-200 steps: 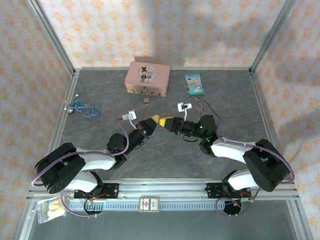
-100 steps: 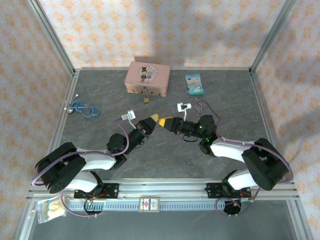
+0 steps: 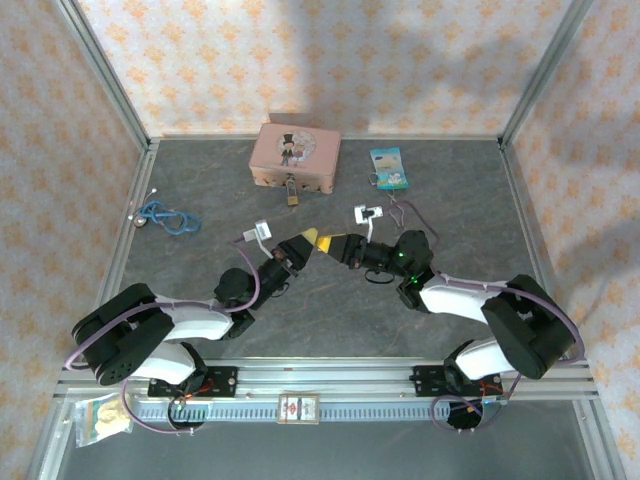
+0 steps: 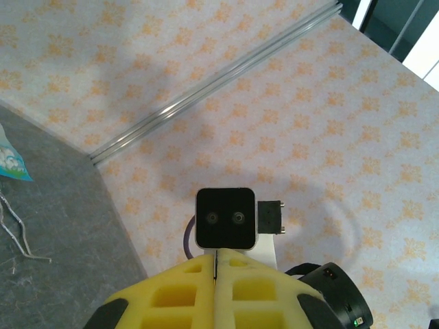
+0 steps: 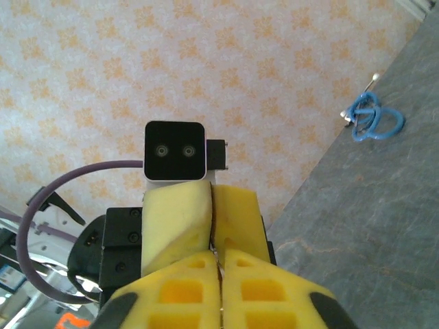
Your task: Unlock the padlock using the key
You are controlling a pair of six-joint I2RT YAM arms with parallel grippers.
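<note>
My left gripper should grab the padlock point(image 3: 292, 198), as it hangs loose from the pink tin at the back point(image 3: 296, 160), and pull the tin closer before unlocking.
The tiny brass padlock point(image 3: 291, 198) hangs by its silver shackle from the front of the pink tin point(image 3: 295, 152) at the back. My left gripper point(image 3: 311, 238) point(image 4: 216, 264) and right gripper point(image 3: 327, 241) point(image 5: 218, 257) meet tip to tip above the middle of the table. Both are shut. A thin metal sliver, the key point(image 5: 217, 254), shows edge-on in the seam of the right fingers, where they touch the left fingers point(image 5: 175, 219). In the left wrist view a thin dark line point(image 4: 215, 266) sits in the left seam.
A blue tag point(image 3: 388, 167) point(image 4: 9, 160) with a small ring lies at the back right, and a bent wire point(image 3: 401, 211) point(image 4: 16, 234) lies in front of it. A blue cord point(image 3: 167, 216) point(image 5: 371, 118) lies at the left. Patterned walls and metal rails bound the table.
</note>
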